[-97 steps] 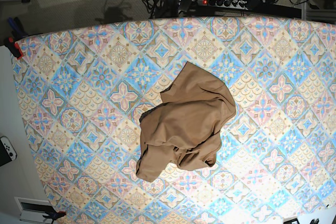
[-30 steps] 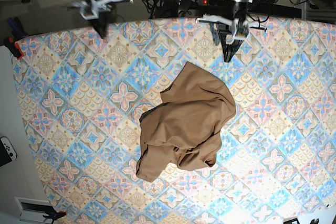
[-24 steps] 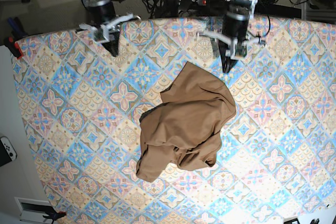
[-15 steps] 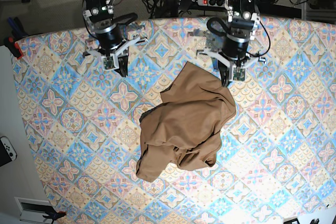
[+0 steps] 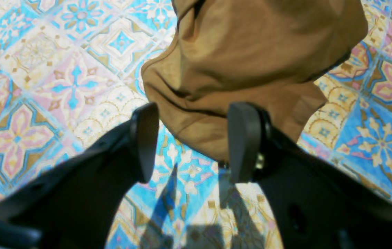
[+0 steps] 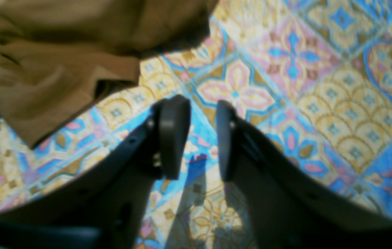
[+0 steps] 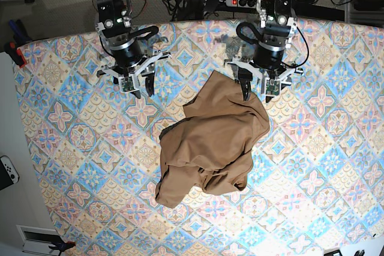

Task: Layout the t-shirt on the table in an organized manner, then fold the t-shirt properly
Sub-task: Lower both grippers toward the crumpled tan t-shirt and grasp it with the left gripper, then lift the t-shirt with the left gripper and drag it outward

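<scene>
I expect the heap to spread out sideways and the t-shirt's far right flap (image 7: pixel 174 189) to stay in place when I pull, because loose folds (image 7: pixel 209 169) are bunched up across the tan-brown t-shirt.
The tan-brown t-shirt (image 7: pixel 210 142) lies crumpled in a heap in the middle of the patterned table (image 7: pixel 78 148). My left gripper (image 7: pixel 254 91) is open, high over the shirt's far top corner. In the left wrist view the shirt's edge (image 5: pixel 251 52) shows beyond and between the open fingers (image 5: pixel 144 141) of that gripper (image 5: pixel 194 145). My right gripper (image 7: pixel 140 88) is open with a narrow gap and hangs over bare table to the left of the shirt. In the right wrist view this gripper (image 6: pixel 199 138) is empty, and the shirt (image 6: pixel 61 52) lies at the upper left, apart from it.
A power strip with cables (image 7: pixel 258 1) lies behind the table's far edge. A red clamp (image 7: pixel 15 52) grips the table's left corner. A white controller (image 7: pixel 7 172) and a white box (image 7: pixel 36 238) sit off the table at the left.
Both arms came in from beyond the far edge and moved forward over the table. The left gripper came high over the shirt's top corner. The shirt has not moved.
</scene>
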`<action>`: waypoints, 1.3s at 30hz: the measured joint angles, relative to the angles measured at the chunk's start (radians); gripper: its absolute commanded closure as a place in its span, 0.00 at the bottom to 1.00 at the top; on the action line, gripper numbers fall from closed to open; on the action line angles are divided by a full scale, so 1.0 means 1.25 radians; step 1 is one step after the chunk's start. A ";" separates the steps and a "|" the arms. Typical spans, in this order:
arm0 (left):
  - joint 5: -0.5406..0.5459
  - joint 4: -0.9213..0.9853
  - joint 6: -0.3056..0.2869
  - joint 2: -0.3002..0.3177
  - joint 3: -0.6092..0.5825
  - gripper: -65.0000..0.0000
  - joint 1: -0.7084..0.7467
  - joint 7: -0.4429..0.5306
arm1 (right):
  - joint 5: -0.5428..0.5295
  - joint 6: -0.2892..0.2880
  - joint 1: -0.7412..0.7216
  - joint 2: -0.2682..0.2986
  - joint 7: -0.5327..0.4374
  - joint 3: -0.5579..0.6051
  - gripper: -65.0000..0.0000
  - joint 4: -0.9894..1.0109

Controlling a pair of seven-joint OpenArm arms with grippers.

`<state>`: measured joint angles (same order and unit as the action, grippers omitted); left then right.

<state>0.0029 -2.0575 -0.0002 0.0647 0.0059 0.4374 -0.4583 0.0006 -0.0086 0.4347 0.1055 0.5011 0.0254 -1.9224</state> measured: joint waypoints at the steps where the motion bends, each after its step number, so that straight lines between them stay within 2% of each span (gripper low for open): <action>1: 0.002 0.012 -0.007 0.000 0.012 0.51 -0.017 -0.016 | 0.000 0.000 0.002 0.000 0.000 0.001 0.67 0.000; 6: -0.002 0.026 0.002 0.004 0.099 0.51 -0.130 -0.192 | 0.000 0.000 -0.020 0.000 0.005 0.006 0.67 0.002; 10: 0.003 0.093 -0.003 0.044 0.092 0.51 -0.238 -0.291 | 0.000 0.000 -0.022 0.000 0.006 0.003 0.67 0.002; 14: 0.003 0.196 -0.008 0.067 0.091 0.51 -0.293 -0.305 | 0.000 0.000 -0.035 0.000 0.005 0.002 0.67 0.004; 18: -0.001 0.290 -0.090 0.070 0.096 0.51 -0.338 -0.302 | 0.000 0.001 -0.058 0.000 -0.001 0.002 0.67 0.005; 23: -0.003 0.361 -0.124 0.067 0.092 0.50 -0.342 -0.304 | 0.000 0.000 -0.051 0.000 0.008 0.004 0.67 0.005; 33: 0.012 0.489 -0.130 0.061 0.095 0.51 -0.414 -0.286 | 0.000 0.000 -0.053 0.000 0.006 0.003 0.67 0.005; 35: 0.015 0.492 -0.143 0.044 0.095 0.52 -0.418 -0.284 | 0.000 0.000 -0.053 0.000 0.005 0.003 0.67 0.005; 37: 0.019 0.492 -0.174 0.034 0.096 0.59 -0.416 -0.276 | 0.000 0.000 -0.053 0.000 0.002 0.004 0.67 0.008; 39: 0.034 0.493 -0.212 0.014 0.096 0.74 -0.416 -0.277 | 0.000 0.000 -0.053 0.000 0.007 0.005 0.67 0.016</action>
<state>0.0460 -1.4410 -0.2653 0.0826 0.1257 -0.0822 -0.8047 0.0002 -0.0082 0.3683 0.1051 0.5098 0.0319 -1.9030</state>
